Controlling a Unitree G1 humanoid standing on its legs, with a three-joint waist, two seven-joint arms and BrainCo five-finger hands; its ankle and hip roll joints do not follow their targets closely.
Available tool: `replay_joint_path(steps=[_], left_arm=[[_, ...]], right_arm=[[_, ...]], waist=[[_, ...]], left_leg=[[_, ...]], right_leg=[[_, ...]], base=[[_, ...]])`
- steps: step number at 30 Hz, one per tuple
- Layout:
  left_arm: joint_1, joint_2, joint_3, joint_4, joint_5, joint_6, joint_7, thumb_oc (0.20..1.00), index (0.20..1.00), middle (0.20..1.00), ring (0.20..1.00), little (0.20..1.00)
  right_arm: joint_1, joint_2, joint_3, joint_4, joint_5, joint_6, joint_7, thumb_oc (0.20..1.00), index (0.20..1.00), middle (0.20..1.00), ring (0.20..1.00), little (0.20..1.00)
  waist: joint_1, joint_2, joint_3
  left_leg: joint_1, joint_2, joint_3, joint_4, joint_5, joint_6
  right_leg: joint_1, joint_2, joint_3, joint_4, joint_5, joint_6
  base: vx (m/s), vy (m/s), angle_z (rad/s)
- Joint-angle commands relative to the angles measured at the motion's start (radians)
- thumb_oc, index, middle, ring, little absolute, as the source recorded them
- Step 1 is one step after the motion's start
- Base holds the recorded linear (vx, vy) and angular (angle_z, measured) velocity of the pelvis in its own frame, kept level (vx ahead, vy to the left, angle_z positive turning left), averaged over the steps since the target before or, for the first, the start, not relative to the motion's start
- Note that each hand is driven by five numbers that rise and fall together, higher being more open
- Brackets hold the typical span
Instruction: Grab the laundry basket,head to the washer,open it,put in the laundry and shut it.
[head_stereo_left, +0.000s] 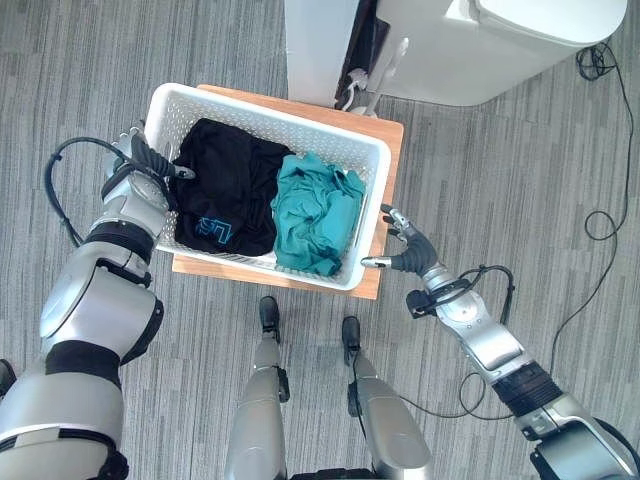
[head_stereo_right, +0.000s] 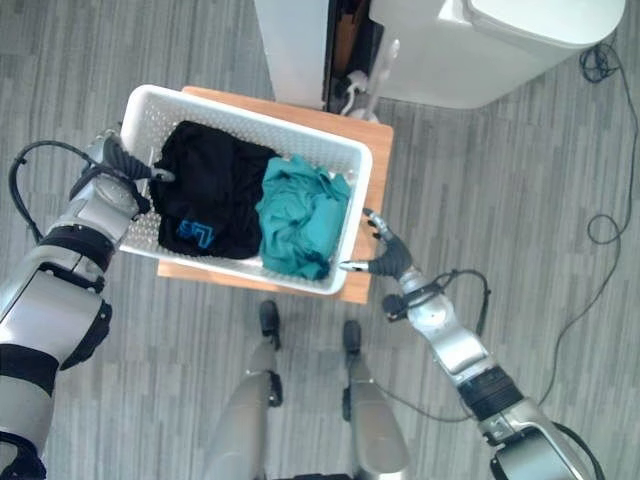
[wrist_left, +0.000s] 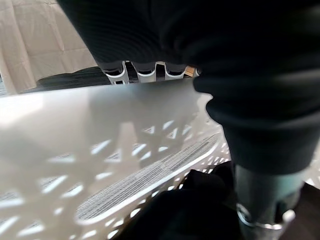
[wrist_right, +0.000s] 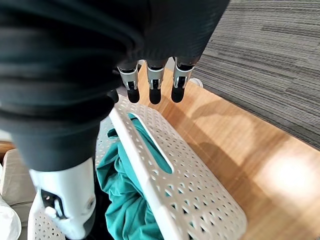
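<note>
The black and teal garments (head_stereo_left: 276, 205) are well below the laundry basket's rim (head_stereo_left: 373, 215), so I expect both garments to stay in place and ride along when the robot carries the basket.
A white laundry basket (head_stereo_left: 270, 112) stands on a low wooden table (head_stereo_left: 385, 160). Inside lie a black garment (head_stereo_left: 225, 185) on the left and a teal garment (head_stereo_left: 315, 215) on the right. My left hand (head_stereo_left: 135, 175) straddles the basket's left end, open: its thumb (wrist_left: 260, 200) reaches over the rim (wrist_left: 100, 115) onto the black cloth, and its fingers go down behind the rim. My right hand (head_stereo_left: 410, 255) hovers open at the basket's right end, fingers (wrist_right: 155, 82) straight above the slotted rim (wrist_right: 190, 200), thumb on the inner side.
A white, round-cornered fixture (head_stereo_left: 480, 50) stands just beyond the table at the back right, with a white upright panel (head_stereo_left: 315, 40) to its left. Grey striped carpet (head_stereo_left: 520, 180) surrounds the table.
</note>
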Motion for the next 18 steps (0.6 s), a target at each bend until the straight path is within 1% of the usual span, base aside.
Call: replay_joint_path(steps=[1, 2, 3, 4, 5, 6, 12, 15, 16, 18], left_arm=[[-0.068, -0.034, -0.035, 0.105, 0.013, -0.006, -0.019, 1.0, 1.0, 1.0, 1.0, 1.0], [-0.069, -0.033, -0.035, 0.105, 0.013, -0.006, -0.019, 1.0, 1.0, 1.0, 1.0, 1.0], [-0.069, -0.066, -0.049, 0.103, -0.001, 0.006, -0.021, 1.0, 1.0, 1.0, 1.0, 1.0], [-0.068, -0.073, -0.052, 0.098, -0.004, 0.009, -0.022, 1.0, 1.0, 1.0, 1.0, 1.0], [-0.07, -0.095, -0.069, 0.082, -0.011, 0.018, -0.023, 1.0, 1.0, 1.0, 1.0, 1.0], [-0.071, -0.094, -0.069, 0.082, -0.011, 0.018, -0.023, 1.0, 1.0, 1.0, 1.0, 1.0], [-0.063, -0.12, -0.083, 0.042, -0.03, 0.04, -0.028, 1.0, 1.0, 1.0, 1.0, 1.0], [-0.058, -0.128, -0.077, 0.017, -0.041, 0.047, -0.024, 1.0, 1.0, 1.0, 1.0, 1.0], [-0.055, -0.142, -0.082, -0.005, -0.05, 0.05, -0.022, 1.0, 1.0, 1.0, 1.0, 1.0], [-0.047, -0.155, -0.086, -0.03, -0.056, 0.053, -0.023, 1.0, 1.0, 1.0, 1.0, 1.0]], right_arm=[[-0.06, -0.018, -0.041, -0.053, 0.006, -0.022, -0.027, 1.0, 1.0, 1.0, 1.0, 1.0], [-0.061, -0.018, -0.041, -0.053, 0.006, -0.022, -0.027, 1.0, 1.0, 1.0, 1.0, 1.0], [-0.156, 0.005, -0.004, 0.016, -0.012, 0.022, -0.051, 1.0, 1.0, 1.0, 1.0, 1.0], [-0.173, 0.008, 0.002, 0.029, -0.021, 0.034, -0.053, 1.0, 1.0, 1.0, 1.0, 1.0], [-0.234, 0.016, 0.019, 0.088, -0.022, 0.068, -0.06, 1.0, 1.0, 1.0, 1.0, 1.0], [-0.237, 0.016, 0.02, 0.09, -0.022, 0.068, -0.061, 1.0, 1.0, 1.0, 1.0, 1.0], [-0.322, 0.04, 0.041, 0.208, -0.076, 0.148, -0.054, 1.0, 1.0, 1.0, 1.0, 1.0], [-0.334, 0.054, 0.038, 0.24, -0.091, 0.165, -0.059, 1.0, 1.0, 1.0, 1.0, 1.0], [-0.34, 0.081, 0.035, 0.284, -0.088, 0.188, -0.061, 1.0, 1.0, 1.0, 1.0, 1.0], [-0.359, 0.103, 0.037, 0.337, -0.079, 0.204, -0.074, 1.0, 1.0, 1.0, 1.0, 1.0]], waist=[[0.018, -0.026, 0.005], [0.017, -0.026, 0.003], [0.025, -0.026, 0.006], [0.028, -0.025, 0.007], [0.033, -0.025, 0.006], [0.032, -0.026, 0.005], [0.042, -0.026, 0.005], [0.045, -0.027, 0.004], [0.05, -0.026, 0.007], [0.055, -0.026, 0.007]], left_leg=[[-0.022, 0.046, -0.081, 0.126, -0.142, -0.018], [-0.026, 0.045, -0.082, 0.125, -0.138, -0.018], [-0.044, 0.041, -0.085, 0.139, -0.142, -0.015], [-0.043, 0.041, -0.086, 0.142, -0.148, -0.016], [-0.05, 0.038, -0.09, 0.146, -0.151, -0.016], [-0.055, 0.037, -0.091, 0.145, -0.146, -0.015], [-0.061, 0.033, -0.103, 0.15, -0.154, -0.014], [-0.068, 0.03, -0.106, 0.148, -0.15, -0.012], [-0.068, 0.028, -0.108, 0.152, -0.159, -0.011], [-0.075, 0.025, -0.111, 0.159, -0.162, -0.009]], right_leg=[[-0.146, -0.066, 0.036, 0.114, 0.01, 0.044], [-0.15, -0.066, 0.036, 0.113, 0.014, 0.044], [-0.154, -0.067, 0.034, 0.113, 0.016, 0.04], [-0.151, -0.066, 0.032, 0.114, 0.011, 0.039], [-0.152, -0.069, 0.027, 0.115, 0.012, 0.036], [-0.156, -0.07, 0.027, 0.113, 0.016, 0.036], [-0.157, -0.068, 0.023, 0.123, 0.005, 0.03], [-0.16, -0.07, 0.021, 0.124, 0.006, 0.029], [-0.157, -0.069, 0.018, 0.129, -0.002, 0.027], [-0.157, -0.07, 0.015, 0.133, -0.004, 0.025]], base=[[-0.01, 0.009, -0.04], [-0.02, 0.038, -0.03], [-0.01, 0.044, -0.02], [0.0, 0.061, -0.01], [0.0, 0.0, 0.0], [0.0, 0.0, 0.0], [0.01, 0.016, 0.02], [0.01, 0.022, 0.01], [0.02, 0.037, 0.02], [0.0, 0.045, 0.04]])
